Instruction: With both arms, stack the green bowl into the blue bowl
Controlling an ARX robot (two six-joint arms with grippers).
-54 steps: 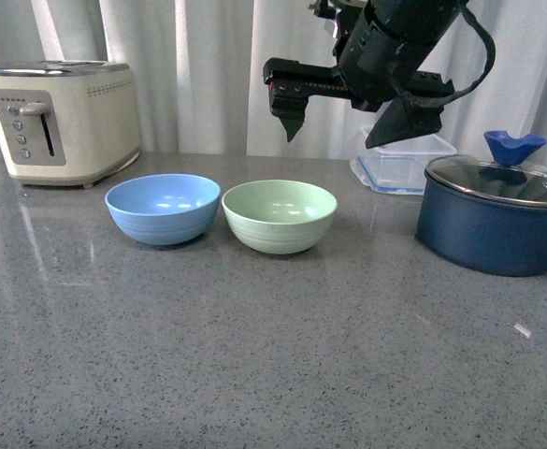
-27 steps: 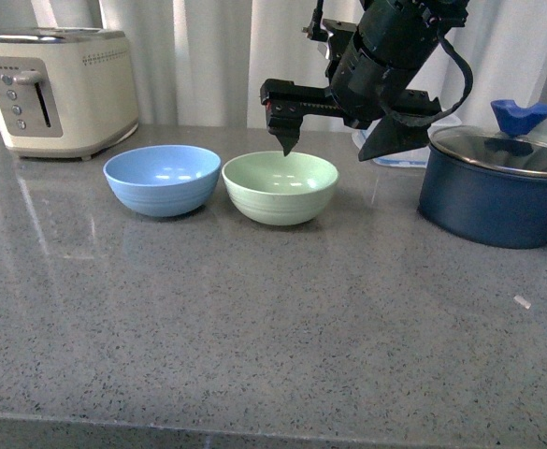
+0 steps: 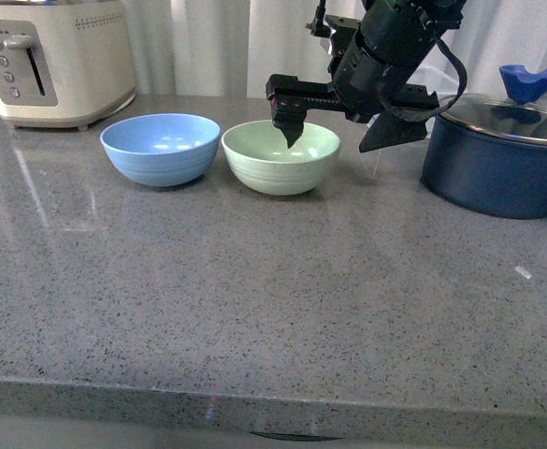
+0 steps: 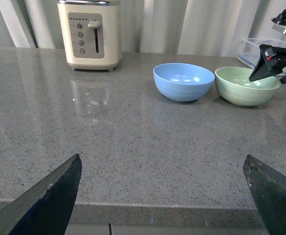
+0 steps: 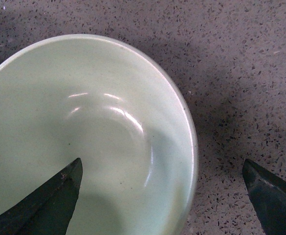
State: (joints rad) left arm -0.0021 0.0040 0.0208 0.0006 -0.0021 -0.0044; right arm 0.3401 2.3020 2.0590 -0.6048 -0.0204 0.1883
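The right gripper's slanted fingers (image 4: 265, 67) are astride one flared side, so the green bowl (image 4: 244, 88) will tilt with its opposite rim going up when the robot lifts it.
The green bowl (image 3: 280, 156) sits on the grey counter, just right of the blue bowl (image 3: 161, 148), and both are empty. My right gripper (image 3: 334, 136) hangs open over the green bowl's right rim, one fingertip above the inside and the other outside past the rim. In the right wrist view the green bowl (image 5: 84, 137) fills the left side, its rim running between the open fingers (image 5: 50, 200). The left wrist view shows both bowls far ahead, the blue bowl (image 4: 184, 81) and the green bowl (image 4: 247, 85). My left gripper (image 4: 162, 196) is open over the counter's near edge, holding nothing.
A cream toaster (image 3: 53, 56) stands at the back left. A dark navy pot with a glass lid (image 3: 497, 159) sits to the right of the green bowl. The counter's front edge (image 3: 273, 398) runs across the near side.
My right gripper has come down from above the bowls to the green bowl's rim. The front view has tilted downward, so everything sits higher in it.
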